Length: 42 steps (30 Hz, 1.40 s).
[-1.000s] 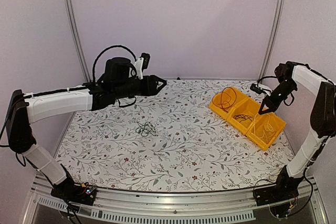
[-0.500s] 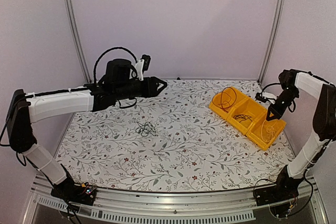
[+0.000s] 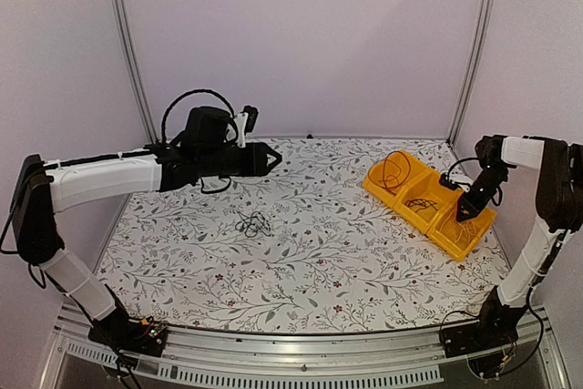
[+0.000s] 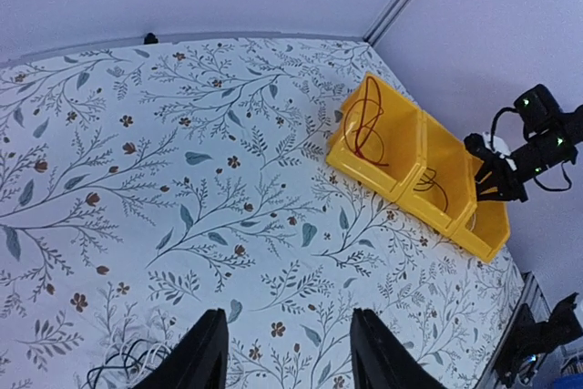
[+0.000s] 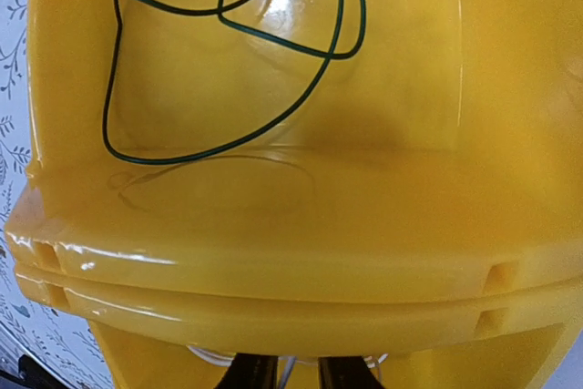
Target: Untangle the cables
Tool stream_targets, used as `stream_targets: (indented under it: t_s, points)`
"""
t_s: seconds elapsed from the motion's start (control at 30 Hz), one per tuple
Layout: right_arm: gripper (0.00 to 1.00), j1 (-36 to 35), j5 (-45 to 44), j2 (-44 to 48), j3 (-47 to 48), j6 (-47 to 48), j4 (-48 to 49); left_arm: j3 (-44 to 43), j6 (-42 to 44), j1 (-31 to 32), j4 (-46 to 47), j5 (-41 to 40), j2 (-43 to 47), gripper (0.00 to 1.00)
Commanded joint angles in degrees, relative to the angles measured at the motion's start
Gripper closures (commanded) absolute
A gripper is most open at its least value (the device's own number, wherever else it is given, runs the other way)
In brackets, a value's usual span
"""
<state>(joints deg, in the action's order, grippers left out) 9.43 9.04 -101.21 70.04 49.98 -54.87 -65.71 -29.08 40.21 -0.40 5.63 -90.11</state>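
I see loose, open loops (image 3: 253, 224) in the clump, so the white cable (image 4: 155, 358) will come up in a limp piece when I lift, and dark cables will stay behind.
A small clump of dark cables (image 3: 253, 222) lies on the floral table, its edge also showing at the bottom left of the left wrist view as cables (image 4: 123, 363). My left gripper (image 3: 273, 157) hovers well above the table, open with nothing between its fingers (image 4: 205, 353). My right gripper (image 3: 466, 211) is down inside the nearest yellow bin (image 3: 474, 225). Its jaws stand slightly apart with a thin whitish cable (image 5: 205, 353) running loose through the gap. A dark green cable (image 5: 228, 43) lies in the middle bin. A red-brown cable (image 4: 364, 120) sits in the far bin.
The three joined yellow bins (image 4: 401, 184) stand at the table's right side, close to the right wall. The bin's dividing wall (image 5: 273, 261) fills the right wrist view just ahead of the fingers. Aluminium frame posts (image 3: 127, 43) rise at the back corners.
My right gripper has dropped from above the bins into the nearest bin, and its jaws have parted a little. The left arm has drawn back slightly to the left.
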Motion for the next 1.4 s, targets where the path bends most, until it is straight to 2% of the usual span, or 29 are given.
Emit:
stream_targets:
  t_s: [0.0, 0.13, 0.2, 0.37, 0.57, 0.73, 0.93, 1.17, 1.37]
  points:
    - [0.71, 0.03, 1.42, 5.61, 0.58, -0.64, -1.21, -2.68, -2.23, -1.56, -14.05, -4.89, -2.62, 0.55]
    - [0.56, -0.09, 4.52, 10.29, 4.82, -3.72, -2.15, -2.41, -6.08, -3.94, -24.41, -6.64, -3.82, 0.62]
    - [0.54, -0.47, 6.07, 11.25, 7.2, -6.15, -2.2, -1.02, -7.37, -5.11, -26.61, -6.61, -3.74, 0.63]
    - [0.52, -4.18, 10.68, 13.5, 7.81, -10.43, -1.25, 0.68, -9.18, -7.42, -24.75, -2.81, -4.44, 0.63]
    - [0.51, -7.01, 14.76, 15.37, 8.49, -9.41, -2.03, -2.71, -10.72, -9.16, -18.26, 4.3, -8.84, 0.58]
    - [0.49, -8.08, 17.19, 14.5, 10.65, -9.67, -2.87, -6.95, -15.17, -9.14, -16.97, 8.78, -14.77, 0.57]
    - [0.48, -8.29, 17.82, 15.02, 9.55, -9.55, -3.02, -9.03, -20.48, -9.14, -16.01, 9.29, -18.13, 0.6]
    - [0.48, -8.32, 17.61, 15.86, 8.28, -9.28, -2.72, -11.4, -25.7, -8.96, -19.73, 8.09, -21.51, 0.6]
    - [0.48, -8.31, 17.77, 15.65, 8.22, -9.36, -2.42, -14.42, -26.73, -8.79, -22.04, 8.08, -24.93, 0.61]
